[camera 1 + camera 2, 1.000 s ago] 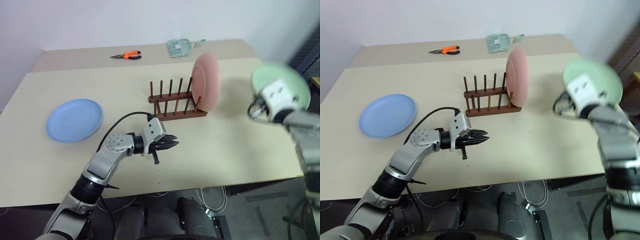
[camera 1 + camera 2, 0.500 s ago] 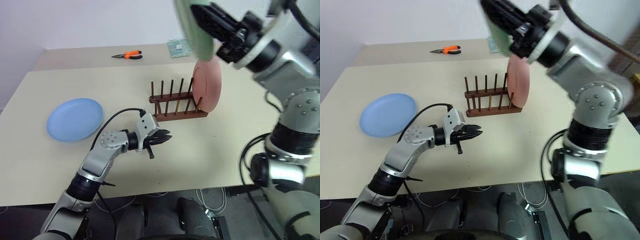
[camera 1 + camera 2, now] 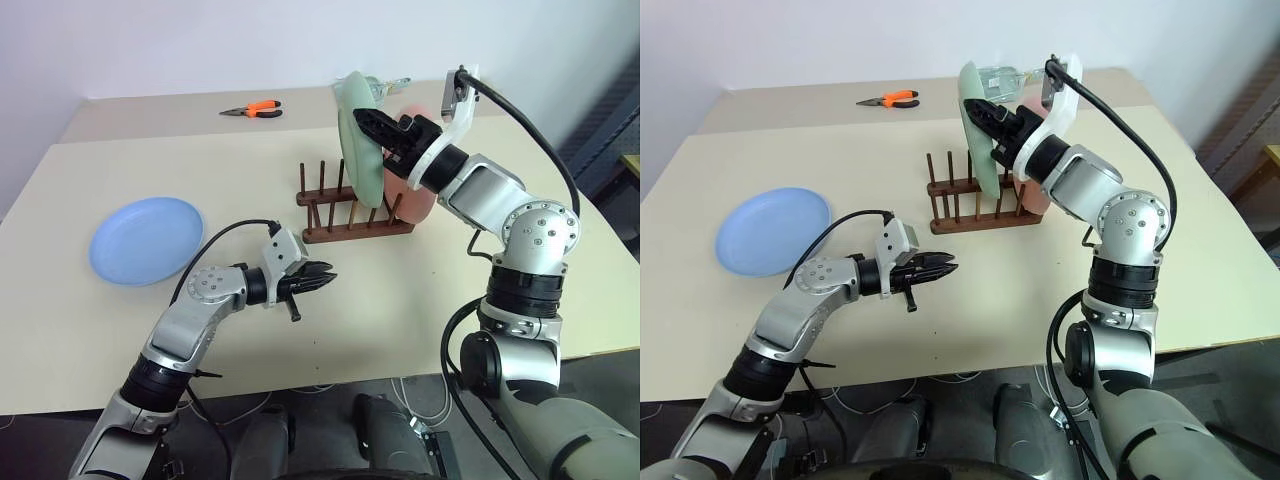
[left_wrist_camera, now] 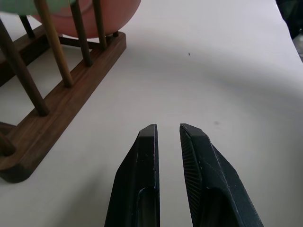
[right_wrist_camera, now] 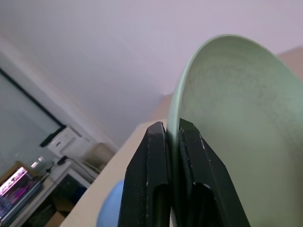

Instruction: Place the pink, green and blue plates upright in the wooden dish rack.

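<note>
The blue plate (image 3: 147,240) is lying flat, far away from my right gripper. My left gripper should grab its rim (image 3: 103,268) and pass the plate to my right gripper to put in the rack.
The pale green plate (image 3: 358,135) hangs on edge just above the wooden dish rack (image 3: 350,232), over its middle pegs. My right gripper (image 3: 365,120) is shut on the plate's upper rim, one finger (image 5: 149,170) on each face. The pink plate (image 3: 412,196) stands upright in the rack's right-end slot, partly behind my right arm. Flat on the table at the left lies the blue plate (image 3: 146,240). My left gripper (image 3: 326,273) hovers low over the table in front of the rack, shut to a narrow slit with nothing between its fingers (image 4: 142,165).
Orange-handled pliers (image 3: 255,110) lie at the table's back. A clear greenish plastic dustpan (image 3: 392,84) sits at the back behind the green plate. Bare tabletop (image 3: 420,290) stretches in front of the rack to the near edge.
My right arm has swung left and risen, bringing the green plate on edge over the rack. The left gripper has hardly moved.
</note>
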Action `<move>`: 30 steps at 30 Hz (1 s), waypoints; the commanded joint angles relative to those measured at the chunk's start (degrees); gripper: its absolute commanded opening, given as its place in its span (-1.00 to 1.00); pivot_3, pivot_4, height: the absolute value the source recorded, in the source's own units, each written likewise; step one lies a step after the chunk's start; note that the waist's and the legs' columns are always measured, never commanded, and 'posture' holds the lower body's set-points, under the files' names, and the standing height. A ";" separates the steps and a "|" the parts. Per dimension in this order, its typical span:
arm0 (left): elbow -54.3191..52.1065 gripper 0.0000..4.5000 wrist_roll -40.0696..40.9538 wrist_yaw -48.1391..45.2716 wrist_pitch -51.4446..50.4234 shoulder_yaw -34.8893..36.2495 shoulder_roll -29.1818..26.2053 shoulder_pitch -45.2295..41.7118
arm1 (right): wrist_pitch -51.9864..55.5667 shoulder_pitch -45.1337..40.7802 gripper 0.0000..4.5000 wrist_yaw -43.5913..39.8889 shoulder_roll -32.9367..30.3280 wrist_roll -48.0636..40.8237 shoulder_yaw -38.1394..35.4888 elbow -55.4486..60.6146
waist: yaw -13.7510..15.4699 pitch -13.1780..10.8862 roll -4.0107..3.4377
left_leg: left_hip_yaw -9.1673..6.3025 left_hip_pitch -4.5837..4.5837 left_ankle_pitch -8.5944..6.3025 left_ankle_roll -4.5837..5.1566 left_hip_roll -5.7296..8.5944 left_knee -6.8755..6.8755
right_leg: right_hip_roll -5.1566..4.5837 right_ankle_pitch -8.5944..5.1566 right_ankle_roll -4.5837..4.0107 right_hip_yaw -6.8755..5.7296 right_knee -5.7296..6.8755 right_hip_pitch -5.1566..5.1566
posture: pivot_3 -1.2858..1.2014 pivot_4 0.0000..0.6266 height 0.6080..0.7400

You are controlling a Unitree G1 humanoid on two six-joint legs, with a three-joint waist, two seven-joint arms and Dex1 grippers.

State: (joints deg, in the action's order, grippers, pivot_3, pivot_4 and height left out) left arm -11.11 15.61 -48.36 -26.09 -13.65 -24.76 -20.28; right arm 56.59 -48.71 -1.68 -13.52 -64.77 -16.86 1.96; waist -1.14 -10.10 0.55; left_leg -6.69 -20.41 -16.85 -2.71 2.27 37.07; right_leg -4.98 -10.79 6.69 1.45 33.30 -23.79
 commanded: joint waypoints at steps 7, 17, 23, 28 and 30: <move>-2.22 -0.69 0.78 0.38 -0.47 1.15 -0.36 -0.04 | -5.19 -2.07 0.11 -3.93 -1.83 8.39 3.07 -1.61 | 0.02 0.00 -0.01 | 0.01 0.00 0.00 0.00 0.00 0.01 | 0.01 0.00 0.00 0.00 0.00 0.01 | 0.03 -0.52 1.00; -1.68 0.12 6.53 4.42 -5.16 8.20 2.65 -0.71 | -30.26 -3.69 0.91 -22.53 -16.02 37.02 16.79 4.74 | -0.06 -0.01 0.00 | 0.01 0.01 0.00 0.00 0.00 -0.02 | 0.01 -0.08 0.17 -0.01 -0.06 0.02 | 0.03 -0.52 1.00; 4.18 0.99 -0.55 28.13 -4.14 21.90 5.10 -6.02 | -34.62 -1.21 1.00 -36.12 -21.20 40.20 22.15 12.98 | -0.01 0.01 0.04 | -0.01 0.03 0.00 -0.01 -0.02 0.00 | 0.01 -0.06 0.19 -0.02 -0.06 0.03 | 0.03 -0.52 1.00; 10.90 0.99 -10.17 56.31 -10.36 36.00 3.74 -13.77 | -37.80 4.57 1.00 -41.66 -18.77 43.08 29.47 17.63 | 0.13 0.07 0.26 | -0.03 0.04 0.00 -0.02 -0.02 0.00 | 0.01 -0.06 0.21 -0.03 -0.08 0.05 | 0.03 -0.52 1.00; 11.10 0.99 -11.01 64.72 -15.00 42.22 4.55 -15.17 | -36.96 6.15 1.00 -41.97 -15.92 42.08 30.74 18.02 | -0.09 0.05 0.30 | -0.04 0.05 0.01 -0.04 -0.02 -0.01 | 0.02 -0.02 0.17 -0.03 -0.06 0.01 | 0.03 -0.52 1.00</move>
State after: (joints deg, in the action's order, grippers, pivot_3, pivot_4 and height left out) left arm 0.85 6.24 9.27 -38.15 23.56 -20.43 -34.88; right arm 20.39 -41.74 -43.25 -30.49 -22.08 14.11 17.70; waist -1.23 -10.05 0.85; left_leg -6.72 -20.37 -16.83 -2.76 2.26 37.05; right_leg -4.97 -10.77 6.79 1.43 33.25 -23.81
